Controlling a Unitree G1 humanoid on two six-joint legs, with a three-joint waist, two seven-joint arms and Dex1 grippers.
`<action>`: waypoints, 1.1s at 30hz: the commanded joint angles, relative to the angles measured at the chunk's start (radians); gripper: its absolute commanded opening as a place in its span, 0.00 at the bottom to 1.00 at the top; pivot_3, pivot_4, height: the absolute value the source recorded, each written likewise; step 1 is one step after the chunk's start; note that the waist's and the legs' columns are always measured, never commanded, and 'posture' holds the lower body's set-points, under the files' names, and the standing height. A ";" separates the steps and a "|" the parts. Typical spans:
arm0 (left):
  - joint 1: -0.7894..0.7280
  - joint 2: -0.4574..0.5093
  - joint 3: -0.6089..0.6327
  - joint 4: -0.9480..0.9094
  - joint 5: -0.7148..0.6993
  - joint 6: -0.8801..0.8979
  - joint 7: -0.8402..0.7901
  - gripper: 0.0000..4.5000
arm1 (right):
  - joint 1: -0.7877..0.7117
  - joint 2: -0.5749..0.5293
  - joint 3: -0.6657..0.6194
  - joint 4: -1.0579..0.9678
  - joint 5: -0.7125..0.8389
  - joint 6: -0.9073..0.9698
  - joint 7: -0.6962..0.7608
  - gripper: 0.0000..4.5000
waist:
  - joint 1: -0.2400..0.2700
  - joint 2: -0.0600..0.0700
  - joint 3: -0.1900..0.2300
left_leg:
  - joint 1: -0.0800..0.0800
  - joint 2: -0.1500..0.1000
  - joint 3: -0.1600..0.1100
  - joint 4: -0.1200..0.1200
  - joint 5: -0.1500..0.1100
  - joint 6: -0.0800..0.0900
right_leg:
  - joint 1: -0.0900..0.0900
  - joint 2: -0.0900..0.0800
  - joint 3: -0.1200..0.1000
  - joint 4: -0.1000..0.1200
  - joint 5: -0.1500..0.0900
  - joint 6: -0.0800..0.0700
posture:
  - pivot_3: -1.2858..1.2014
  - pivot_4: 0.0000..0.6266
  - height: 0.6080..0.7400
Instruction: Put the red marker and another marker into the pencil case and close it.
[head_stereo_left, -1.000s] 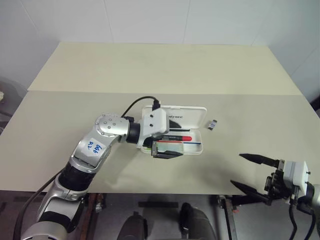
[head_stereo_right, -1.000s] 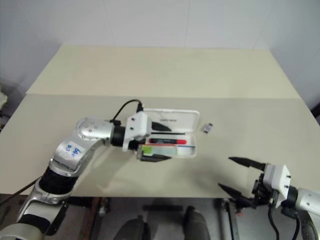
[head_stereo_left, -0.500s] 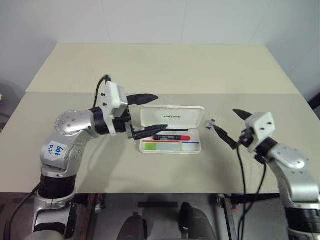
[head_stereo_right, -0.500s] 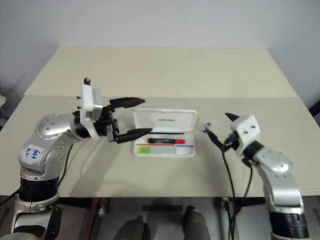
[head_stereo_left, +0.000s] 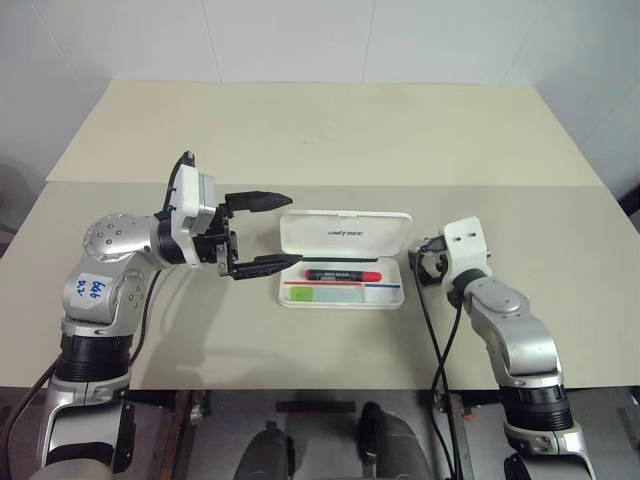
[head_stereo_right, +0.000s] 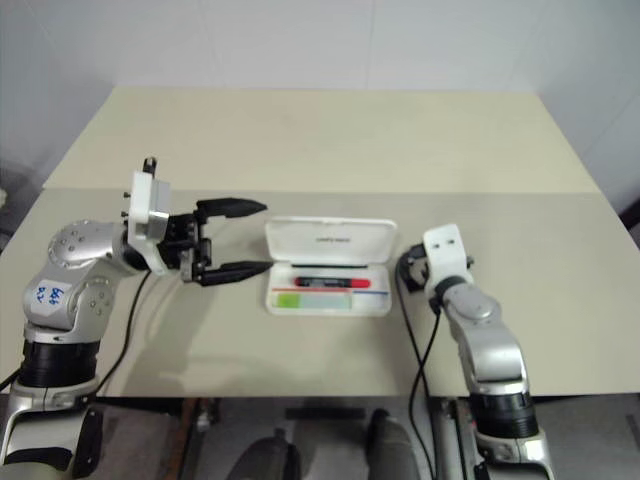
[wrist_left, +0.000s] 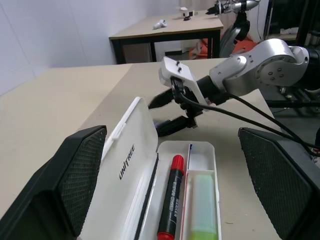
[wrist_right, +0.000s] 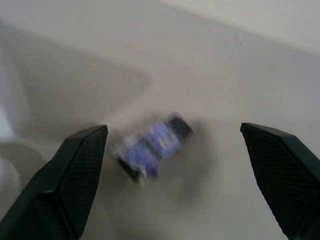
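Observation:
The small blue-purple object (wrist_right: 154, 147) will fit lying inside the compartment (head_stereo_left: 383, 295) beside the light-green highlighter when the robot lowers it, since that compartment is short and empty.
The white pencil case (head_stereo_left: 393, 297) lies open at the table's middle, its lettered lid (head_stereo_left: 345, 230) tipped back. In its tray lie the red marker (head_stereo_left: 343, 274), black with a red cap, and beside it a flat, two-tone green piece (head_stereo_left: 325, 294); both also show in the left wrist view as red marker (wrist_left: 170, 200) and flat piece (wrist_left: 202, 205). My left gripper (head_stereo_left: 293, 230) hovers open just left of the case, pointing at it, with nothing between its fingers. My right gripper (wrist_right: 174, 128) is open just right of the case, its fingers (wrist_right: 82, 165) either side of a small blue-purple object (wrist_right: 152, 145).
The case sits on a beige table (head_stereo_left: 330, 140) with wide bare surface behind it and on both sides. The table's front edge runs close below both arms. A second table with small items stands far off in the left wrist view.
My left gripper has drawn back from over the case to its left side. My right arm has swung up from the table's front edge to the small object right of the case.

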 joint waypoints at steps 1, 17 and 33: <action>-0.016 0.012 0.002 -0.005 -0.001 -0.031 -0.006 1.00 | 0.025 0.005 -0.001 -0.046 -0.024 0.081 -0.035 1.00 | -0.005 0.000 0.000 | 0.000 0.000 0.000 0.000 0.000 0.000 | 0.000 0.000 0.000 0.000 0.000 0.000 | 0.52 0.24 1.00; 0.066 0.126 0.124 -0.082 -0.169 0.055 -0.082 1.00 | -0.146 0.185 -0.080 0.094 0.016 0.163 -0.138 1.00 | -0.045 -0.001 -0.001 | 0.004 0.001 0.002 0.001 0.002 -0.001 | 0.001 0.001 0.004 0.005 0.001 -0.003 | 0.52 0.24 1.00; 0.076 0.129 0.142 -0.083 -0.160 0.014 -0.055 1.00 | -0.222 0.109 0.008 0.349 -0.002 -0.007 -0.019 1.00 | -0.068 -0.002 -0.001 | 0.004 0.002 0.003 0.000 0.002 -0.002 | 0.001 0.002 0.005 0.005 0.001 -0.003 | 0.52 0.24 1.00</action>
